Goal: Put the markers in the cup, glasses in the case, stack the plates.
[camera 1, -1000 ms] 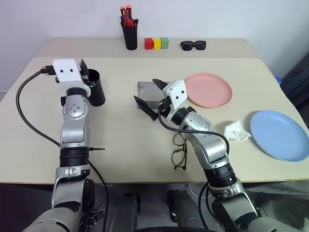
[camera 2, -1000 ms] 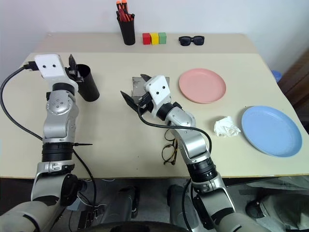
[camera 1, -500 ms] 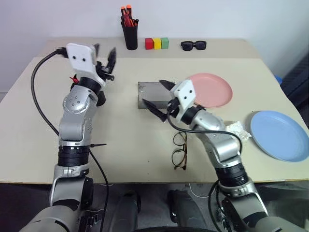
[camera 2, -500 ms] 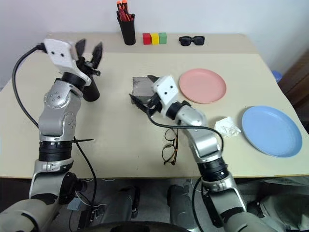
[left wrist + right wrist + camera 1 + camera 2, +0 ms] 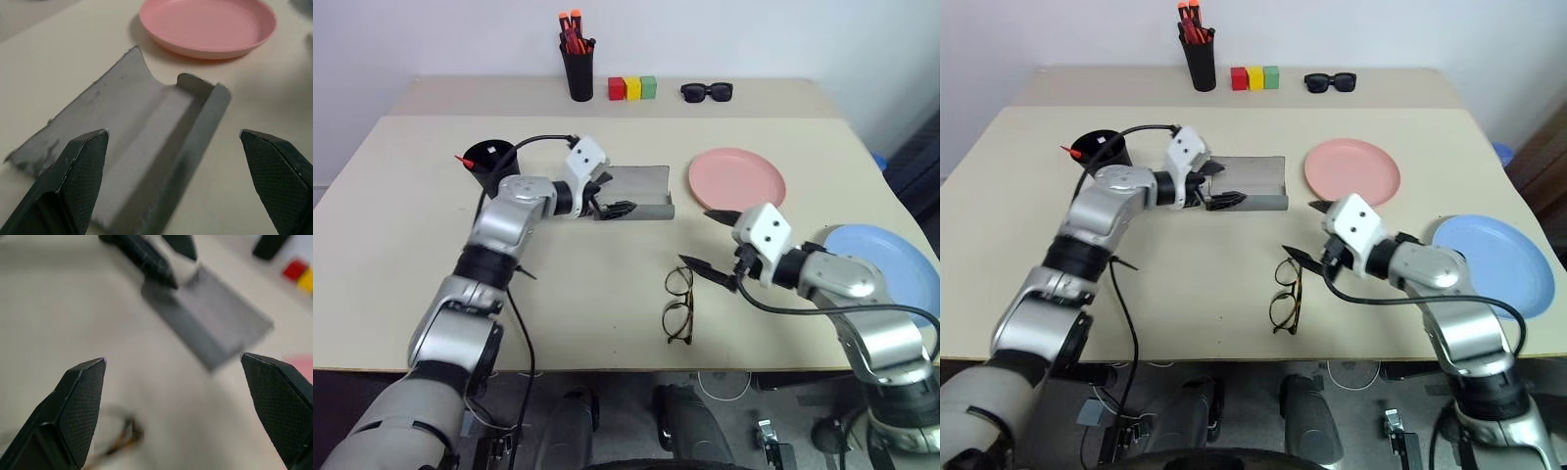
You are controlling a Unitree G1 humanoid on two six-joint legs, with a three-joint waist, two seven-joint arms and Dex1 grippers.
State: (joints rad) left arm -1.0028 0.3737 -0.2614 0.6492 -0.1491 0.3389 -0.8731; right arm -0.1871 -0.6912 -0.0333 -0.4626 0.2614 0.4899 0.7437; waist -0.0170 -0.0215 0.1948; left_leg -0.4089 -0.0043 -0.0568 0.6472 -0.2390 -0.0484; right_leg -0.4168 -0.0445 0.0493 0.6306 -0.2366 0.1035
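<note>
The glasses [image 5: 678, 305] will stay folded as one slim piece when the robot lifts them, because the folded arms [image 5: 691, 306] lie close along the lenses.
The black cup [image 5: 495, 163] stands at the left, and a red-tipped marker [image 5: 466, 159] pokes over its rim. The grey case [image 5: 636, 190] lies open mid-table. My left gripper [image 5: 612, 196] is open at its left end, one finger on each side of the flap; the left wrist view shows the case [image 5: 146, 142] between its fingers [image 5: 83, 171]. The tortoiseshell-framed glasses [image 5: 678, 305] lie near the front edge. My right gripper [image 5: 705, 242] hangs open just right of them, holding nothing. The pink plate [image 5: 736, 182] sits right of the case. The blue plate [image 5: 891, 257] lies far right, partly behind my right arm.
On the back shelf stand a black pen pot [image 5: 576, 70] with orange-capped pens, coloured blocks [image 5: 632, 88] and black sunglasses [image 5: 707, 92]. The table [image 5: 401, 245] ends close in front of the glasses.
My left gripper left the cup, swung right and down to the case, and opened wider. My right arm pulled back to the right, away from the case, to just beside the glasses.
</note>
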